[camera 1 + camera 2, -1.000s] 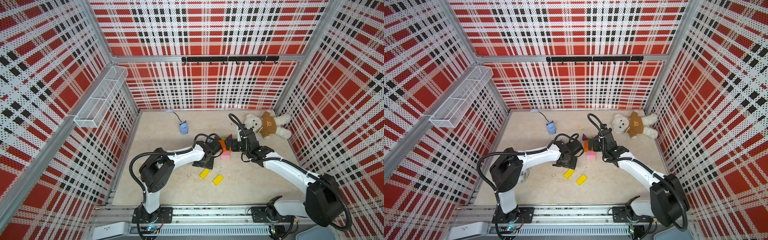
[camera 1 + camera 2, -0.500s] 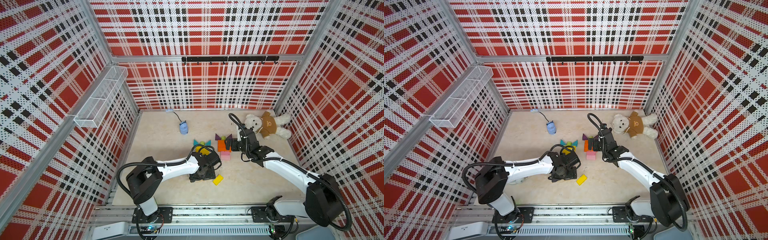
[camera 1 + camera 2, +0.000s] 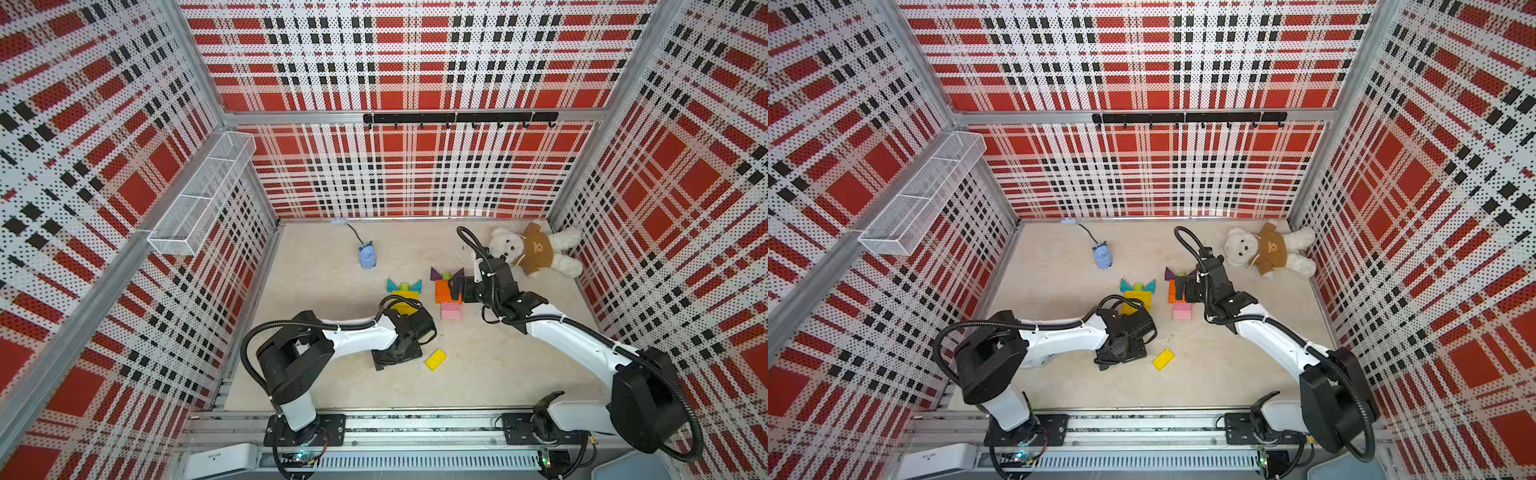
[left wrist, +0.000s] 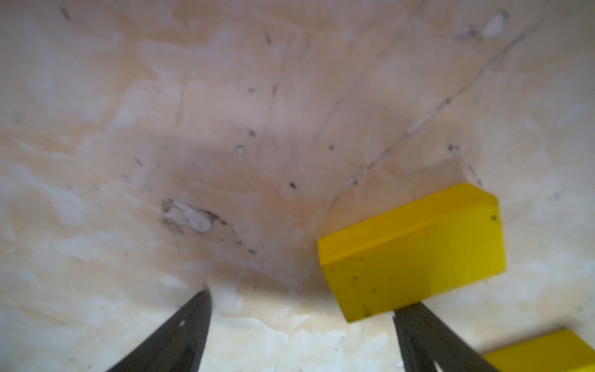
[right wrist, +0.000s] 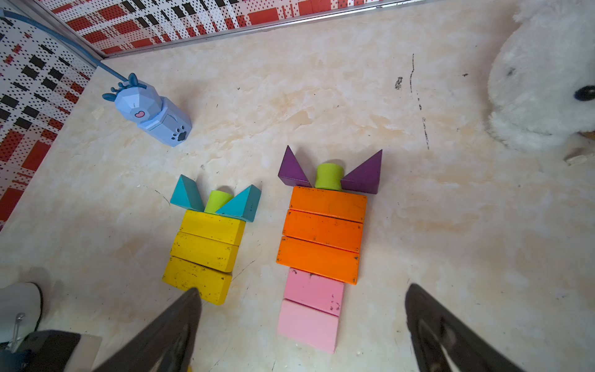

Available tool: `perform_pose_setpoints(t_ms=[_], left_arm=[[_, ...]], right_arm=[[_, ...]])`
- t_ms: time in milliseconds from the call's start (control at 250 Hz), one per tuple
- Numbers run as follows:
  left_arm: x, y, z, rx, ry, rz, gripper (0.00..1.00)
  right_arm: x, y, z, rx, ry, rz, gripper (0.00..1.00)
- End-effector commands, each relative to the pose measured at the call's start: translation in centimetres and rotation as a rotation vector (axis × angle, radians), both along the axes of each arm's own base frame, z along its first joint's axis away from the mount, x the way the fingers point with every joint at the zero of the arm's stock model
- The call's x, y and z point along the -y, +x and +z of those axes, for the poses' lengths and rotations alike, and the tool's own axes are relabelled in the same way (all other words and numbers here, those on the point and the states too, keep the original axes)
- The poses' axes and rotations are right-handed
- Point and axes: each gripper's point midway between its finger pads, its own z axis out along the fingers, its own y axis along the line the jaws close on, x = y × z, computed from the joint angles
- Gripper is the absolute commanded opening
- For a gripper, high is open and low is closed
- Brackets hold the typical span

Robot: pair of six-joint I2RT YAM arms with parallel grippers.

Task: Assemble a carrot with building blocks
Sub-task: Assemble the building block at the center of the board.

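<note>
The closer yellow bar [image 4: 414,254] slants across one finger of the robot's left gripper, so this gripper should turn and take that finger past the bar's far end [image 4: 499,238] before it closes.
Two carrot shapes of building blocks lie flat side by side. One has teal triangles [image 5: 248,203], a lime stub and three yellow bars [image 5: 206,251]. The other has purple triangles [image 5: 363,175], a lime stub, three orange bars [image 5: 322,232] and two pink bars [image 5: 310,309]. My right gripper [image 5: 301,288] hangs open above the pink bars and holds nothing. My left gripper [image 4: 299,302] points down at the floor nearer the front, open and empty. A loose yellow bar [image 4: 412,251] lies just past one fingertip [image 4: 415,322], and in both top views this bar [image 3: 435,359] [image 3: 1163,359] is hidden under the left gripper [image 3: 397,353]. Another yellow bar [image 4: 541,354] shows at the frame's corner.
A plush bear [image 3: 534,249] lies at the back right, close behind my right arm. A small blue toy figure [image 3: 367,257] on a cable stands at the back, left of the blocks. A wire basket [image 3: 203,195] hangs on the left wall and a hook rail [image 3: 457,118] on the back wall.
My left gripper has pulled back from the carrot shapes towards the front, down over the loose yellow bars, and has opened. The right arm has not moved.
</note>
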Motion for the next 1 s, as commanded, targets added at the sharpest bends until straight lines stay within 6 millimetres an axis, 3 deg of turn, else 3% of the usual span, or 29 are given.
perform_pose_setpoints(t_ms=[0, 204, 396, 576, 712, 996], left_arm=[[-2.6, 0.8, -0.6, 0.026, 0.065, 0.029, 0.89], [-4.3, 1.9, -1.0, 0.018, 0.08, 0.012, 0.87], [-2.0, 2.9, 1.9, 0.094, 0.06, -0.144, 0.87], [-0.1, 3.2, 4.2, 0.138, 0.065, -0.322, 0.95], [1.6, 3.5, 4.9, 0.124, 0.035, -0.512, 0.99], [1.8, 4.4, 4.8, 0.032, 0.008, -0.729, 1.0]], right_arm=[[-0.7, 0.5, 0.4, 0.028, 0.017, 0.019, 1.0], [-0.9, 0.5, 0.1, 0.019, 0.015, 0.025, 1.0], [-0.9, 0.5, 0.1, 0.02, 0.012, 0.025, 1.0], [-0.8, 0.6, -0.1, 0.019, 0.009, 0.021, 1.0], [-0.8, 0.6, -0.1, 0.018, 0.008, 0.019, 1.0], [-0.8, 0.6, -0.2, 0.017, 0.003, 0.018, 1.0]])
